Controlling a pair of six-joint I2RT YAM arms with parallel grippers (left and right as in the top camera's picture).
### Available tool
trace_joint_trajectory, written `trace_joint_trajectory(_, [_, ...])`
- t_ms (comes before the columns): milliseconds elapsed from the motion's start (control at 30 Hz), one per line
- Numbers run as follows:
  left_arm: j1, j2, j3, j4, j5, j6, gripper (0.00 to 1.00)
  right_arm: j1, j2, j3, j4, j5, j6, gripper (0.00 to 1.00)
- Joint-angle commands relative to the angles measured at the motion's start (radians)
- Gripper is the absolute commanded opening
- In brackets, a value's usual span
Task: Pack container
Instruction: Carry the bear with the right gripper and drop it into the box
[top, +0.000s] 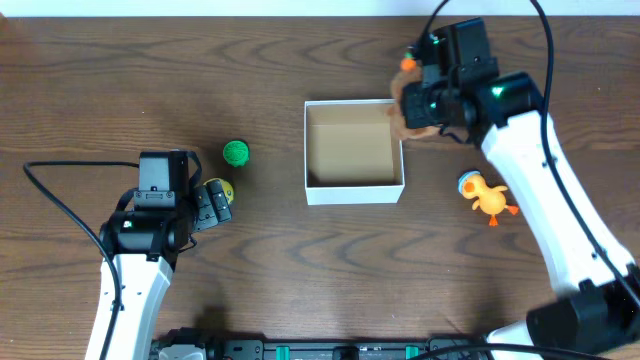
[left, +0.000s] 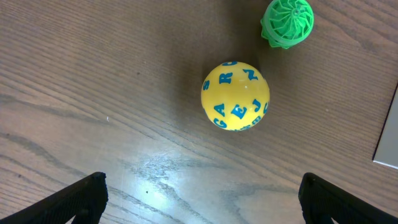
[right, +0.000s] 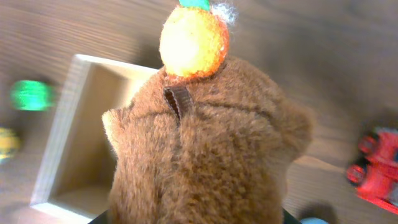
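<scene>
The brown plush toy (top: 398, 102) is above the white box's side and the inside of the box is empty, so the robot's right gripper should keep going toward the green ball's side (top: 331, 150) and let go there.
The container (top: 312, 150) is a square white box with a tan inside, at the table's middle; it also shows in the right wrist view (right: 68, 130). My right gripper (top: 425, 108) is shut on a brown plush toy (right: 205, 155) with an orange ball on its head (right: 193, 40), held above the box's right wall. My left gripper (left: 199, 199) is open, just short of a yellow ball with blue letters (left: 235, 95), which also shows in the overhead view (top: 222, 189). A green ribbed ball (top: 235, 152) lies beyond it (left: 287, 22).
An orange duck toy (top: 486, 195) lies right of the box. A red toy vehicle (right: 376, 168) lies on the table, seen at the right edge of the right wrist view. A corner of the box (left: 388, 137) shows in the left wrist view.
</scene>
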Motion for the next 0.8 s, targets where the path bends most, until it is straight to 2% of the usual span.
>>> trace_joint_trajectory(0, [-0.003, 0.003, 0.02, -0.003, -0.002, 0.009, 0.98, 0.081, 0.035, -0.016, 0.025, 0.015, 0.133, 0.16])
trace_joint_trajectory(167, [-0.003, 0.003, 0.02, -0.003, -0.002, 0.009, 0.98, 0.184, 0.138, -0.062, 0.173, 0.093, 0.282, 0.18])
trace_joint_trajectory(400, [-0.003, 0.003, 0.02, -0.006, -0.001, 0.009, 0.98, 0.263, 0.345, -0.063, 0.288, 0.092, 0.354, 0.21])
trace_joint_trajectory(433, [-0.003, 0.004, 0.02, -0.006, -0.001, 0.009, 0.98, 0.268, 0.362, -0.063, 0.3, 0.092, 0.354, 0.23])
trace_joint_trajectory(467, [-0.003, 0.004, 0.02, -0.006, -0.001, 0.009, 0.98, 0.272, 0.375, -0.063, 0.31, 0.092, 0.353, 0.29])
trace_joint_trajectory(533, [-0.003, 0.003, 0.02, -0.006, -0.001, 0.009, 0.98, 0.278, 0.391, -0.063, 0.324, 0.1, 0.353, 0.5])
trace_joint_trajectory(767, [-0.003, 0.003, 0.02, -0.01, -0.001, 0.009, 0.98, 0.265, 0.363, -0.058, 0.359, 0.112, 0.311, 0.65])
